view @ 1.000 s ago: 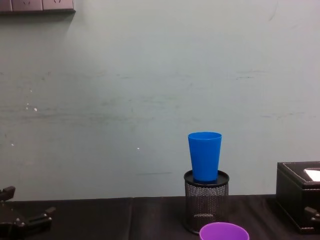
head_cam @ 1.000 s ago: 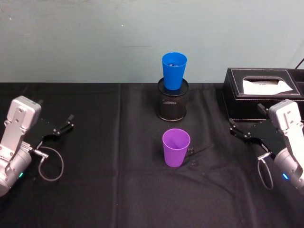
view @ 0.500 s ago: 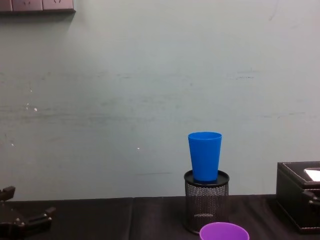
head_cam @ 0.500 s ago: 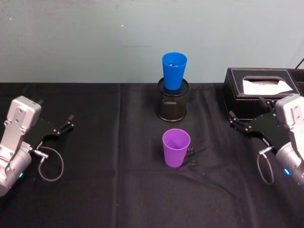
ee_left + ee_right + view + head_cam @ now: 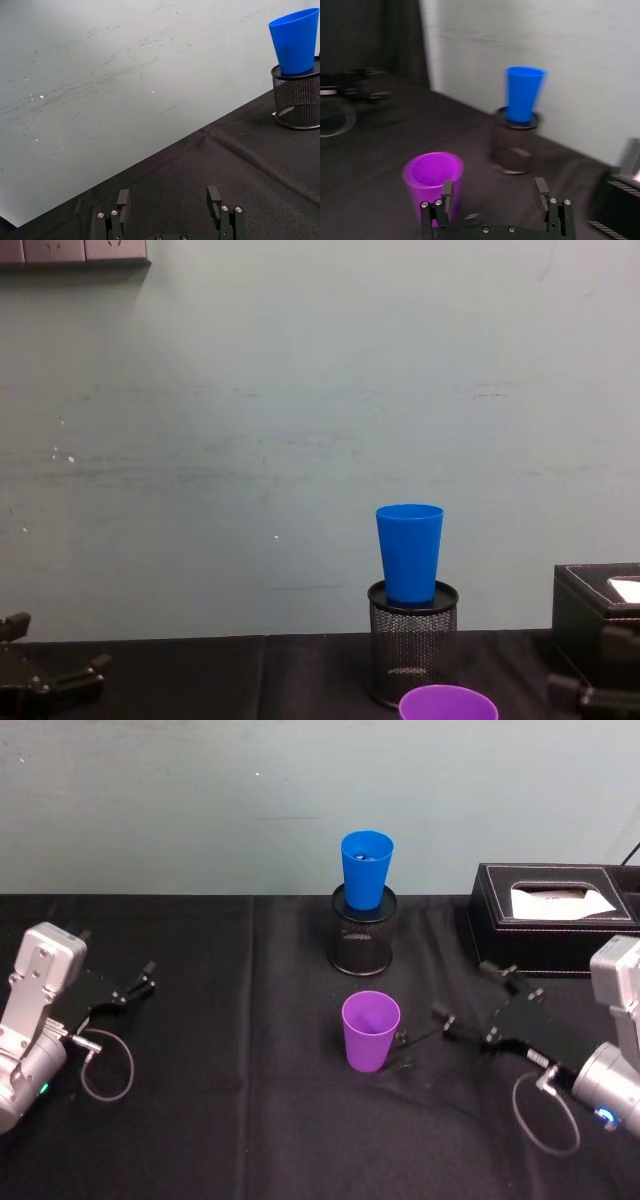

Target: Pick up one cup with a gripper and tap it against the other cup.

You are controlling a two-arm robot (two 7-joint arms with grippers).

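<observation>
The blue cup's base [image 5: 410,594] is well inside the pen holder's rim [image 5: 448,595], so the blue cup should stay standing when I tap the purple cup against it.
The purple cup [image 5: 371,1030] stands upright on the black cloth at mid-table, with its rim at the bottom edge of the chest view [image 5: 448,705]. Behind it the blue cup [image 5: 366,868] sits upright on the flat top of an upturned black mesh pen holder [image 5: 363,935]. My right gripper [image 5: 468,993] is open, just right of the purple cup and pointing at it without touching. In the right wrist view the purple cup [image 5: 431,180] lies ahead, nearer one finger of that gripper [image 5: 494,192]. My left gripper [image 5: 117,950] rests open at the far left.
A black tissue box [image 5: 550,920] stands at the back right, behind my right arm. A grey wall closes the table's far edge. The left wrist view shows the blue cup [image 5: 295,40] and the mesh holder [image 5: 297,100] far off.
My right gripper has swung away from the tissue box and moved left and forward, toward the purple cup. The cups and the left arm have not moved.
</observation>
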